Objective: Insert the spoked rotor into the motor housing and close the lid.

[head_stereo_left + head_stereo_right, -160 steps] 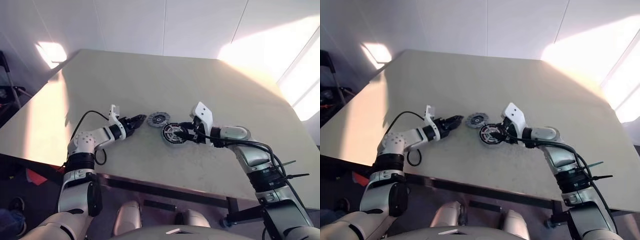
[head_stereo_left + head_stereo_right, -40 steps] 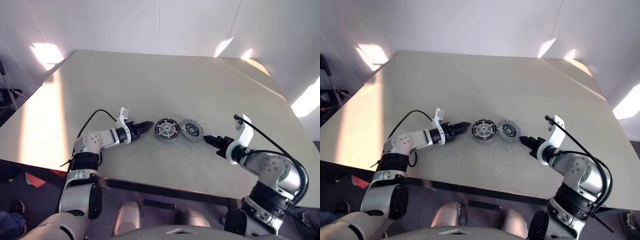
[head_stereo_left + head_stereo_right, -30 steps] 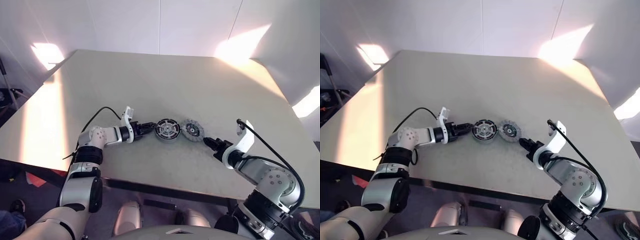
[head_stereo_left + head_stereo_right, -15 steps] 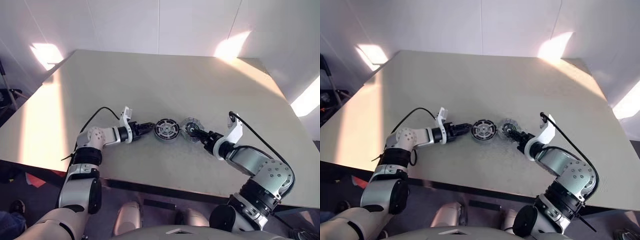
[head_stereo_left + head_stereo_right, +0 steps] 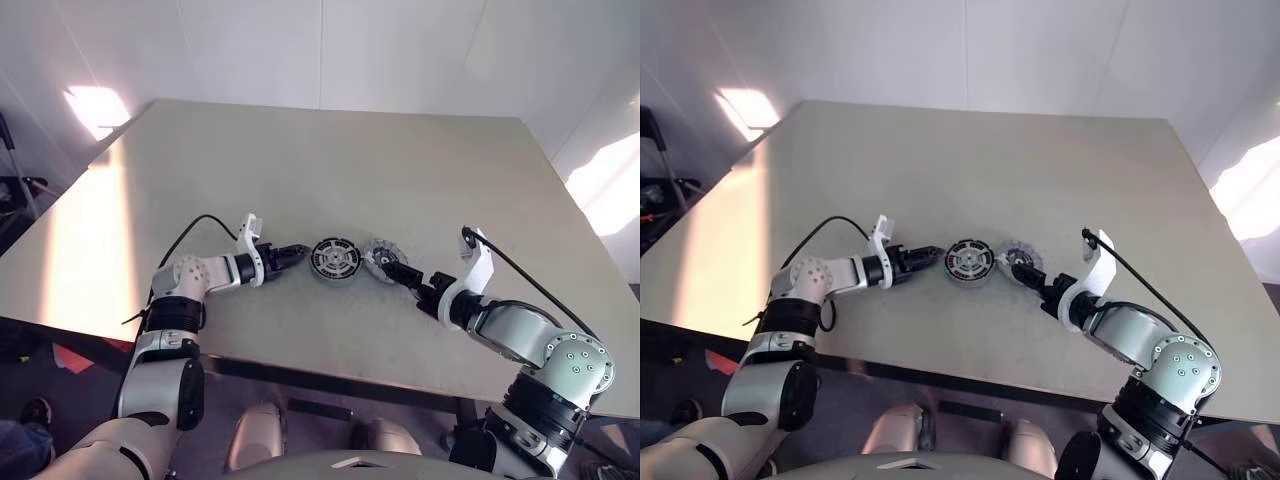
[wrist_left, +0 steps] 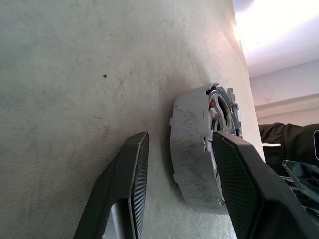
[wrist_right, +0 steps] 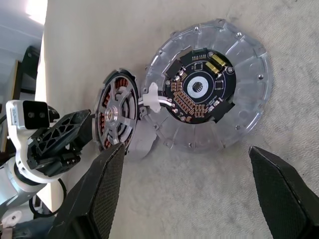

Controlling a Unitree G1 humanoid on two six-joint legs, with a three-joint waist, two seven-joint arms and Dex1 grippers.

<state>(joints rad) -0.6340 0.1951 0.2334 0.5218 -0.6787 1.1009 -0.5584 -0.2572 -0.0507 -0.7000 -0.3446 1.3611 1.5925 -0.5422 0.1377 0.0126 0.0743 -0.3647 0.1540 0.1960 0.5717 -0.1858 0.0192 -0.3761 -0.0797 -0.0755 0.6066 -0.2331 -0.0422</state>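
Note:
The lid [image 5: 384, 260] will flip over like a page, with the circuit board facing down, when I lift it, because short wires [image 7: 160, 101] connect it to the motor housing.
The motor housing [image 5: 335, 259] lies on the table, copper windings showing through the spoked rotor [image 7: 115, 115] that sits in it. Right beside it lies the lid [image 5: 379, 256], a grey disc with a circuit board at its centre [image 7: 199, 89]. My left gripper [image 5: 298, 252] is open at the housing's left edge, its fingers [image 6: 130, 184] low along the side wall, with a gap to the wall. My right gripper [image 5: 395, 271] is open wide at the lid's right edge, pointing at the lid with nothing between its fingers [image 7: 102, 196].
The beige table [image 5: 330, 150] stretches far behind the parts, and its front edge [image 5: 330, 362] runs close below my arms. A black cable [image 5: 195, 228] loops off my left wrist. Dark furniture [image 5: 12, 190] stands beyond the table's left side.
My right gripper has moved to the lid's edge, rolled its wrist and opened wide. The left gripper and both parts have stayed nearly where they were.

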